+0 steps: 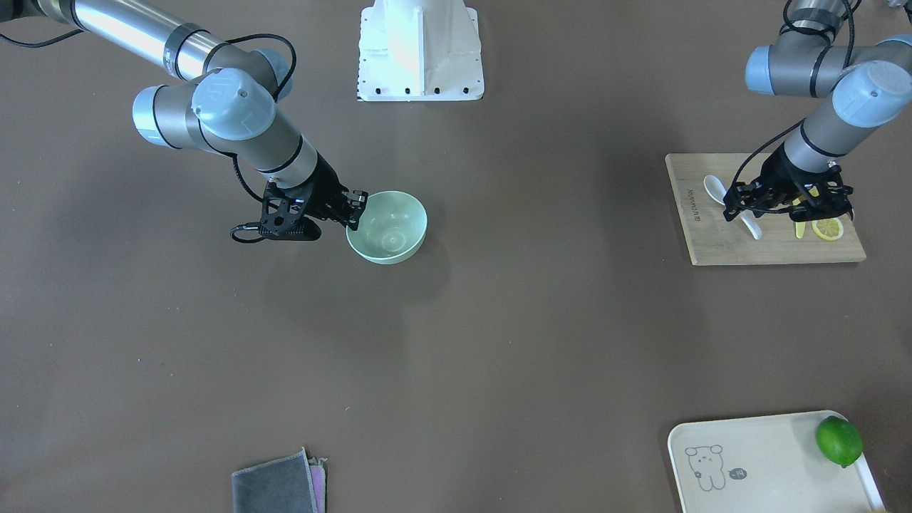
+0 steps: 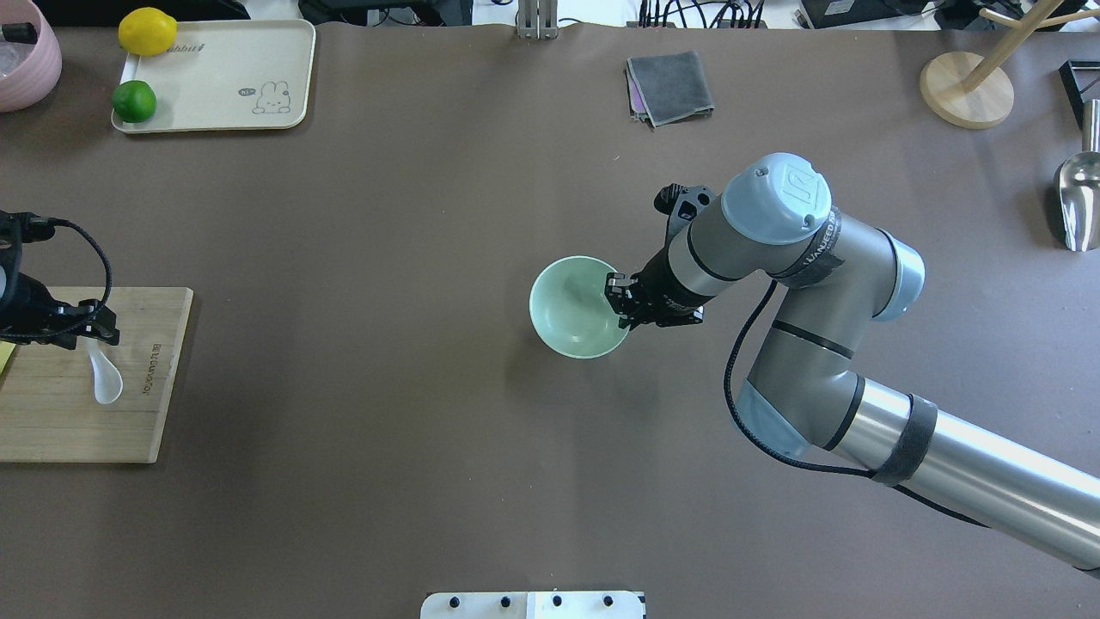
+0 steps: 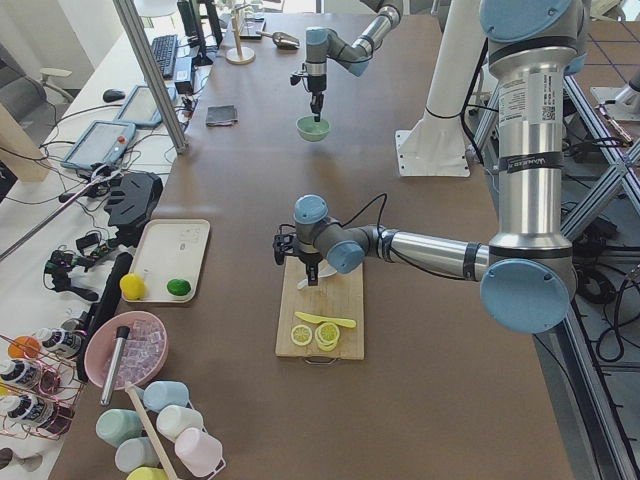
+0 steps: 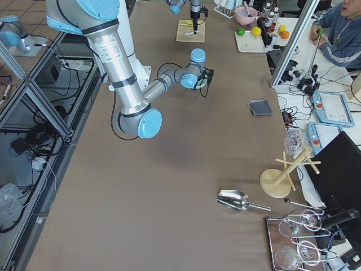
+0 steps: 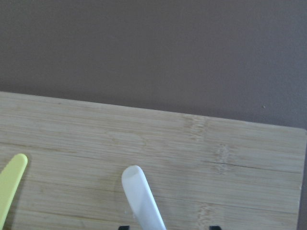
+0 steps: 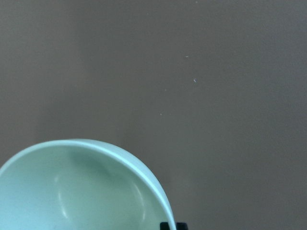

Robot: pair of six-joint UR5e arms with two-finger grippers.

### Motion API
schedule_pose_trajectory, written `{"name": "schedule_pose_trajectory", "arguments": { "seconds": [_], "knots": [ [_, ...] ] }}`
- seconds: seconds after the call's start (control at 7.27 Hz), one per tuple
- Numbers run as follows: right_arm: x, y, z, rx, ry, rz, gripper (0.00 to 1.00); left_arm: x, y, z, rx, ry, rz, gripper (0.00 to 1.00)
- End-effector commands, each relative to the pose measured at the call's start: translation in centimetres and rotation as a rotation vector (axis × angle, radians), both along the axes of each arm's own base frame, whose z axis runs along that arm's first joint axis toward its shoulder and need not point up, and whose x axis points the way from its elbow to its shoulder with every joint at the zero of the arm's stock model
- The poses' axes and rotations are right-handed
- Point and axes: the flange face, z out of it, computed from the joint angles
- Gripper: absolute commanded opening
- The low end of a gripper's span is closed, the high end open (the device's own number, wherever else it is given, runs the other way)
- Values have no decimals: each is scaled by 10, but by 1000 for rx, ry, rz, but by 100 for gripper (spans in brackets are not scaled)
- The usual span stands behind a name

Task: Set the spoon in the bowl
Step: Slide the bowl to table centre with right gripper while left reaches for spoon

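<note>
The white spoon looks as long as the mint-green bowl (image 1: 387, 226) is across, so I expect its handle (image 1: 752, 226) to lean beyond the bowl's rim when I lower it in.
The white spoon (image 2: 106, 378) lies on the wooden cutting board (image 2: 51, 413) at the table's left end, scoop toward the robot. My left gripper (image 2: 90, 331) is low over its handle. In the left wrist view the two fingertips stand wide apart either side of the spoon's handle (image 5: 141, 201), so it is open. The mint-green bowl (image 2: 571, 305) sits mid-table. My right gripper (image 2: 620, 308) is shut on the bowl's right rim. In the right wrist view the fingertips pinch the bowl's rim (image 6: 144, 167). The bowl is empty inside.
A yellow plastic knife (image 1: 799, 229) and lemon slices (image 1: 828, 229) share the board. A cream tray (image 2: 215, 82) holds a lime (image 2: 134, 101) and a lemon (image 2: 148, 31). A grey cloth (image 2: 670, 86), a wooden stand (image 2: 967, 90) and a metal scoop (image 2: 1078, 198) lie far across the table.
</note>
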Motion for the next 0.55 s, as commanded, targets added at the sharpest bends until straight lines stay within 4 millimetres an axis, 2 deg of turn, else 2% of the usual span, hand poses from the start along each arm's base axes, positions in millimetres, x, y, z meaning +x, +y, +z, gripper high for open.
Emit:
{"name": "schedule_pose_trajectory", "arguments": {
  "seconds": [0.0, 0.28, 0.41],
  "knots": [
    [-3, 0, -2, 10, 3, 10, 0, -3, 4, 8, -5, -12, -3, 43],
    [-3, 0, -4, 10, 1, 11, 0, -3, 4, 8, -4, -11, -3, 25],
    [-1, -2, -3, 10, 2, 19, 99, -2, 4, 6, -9, -10, -9, 1]
  ]
}}
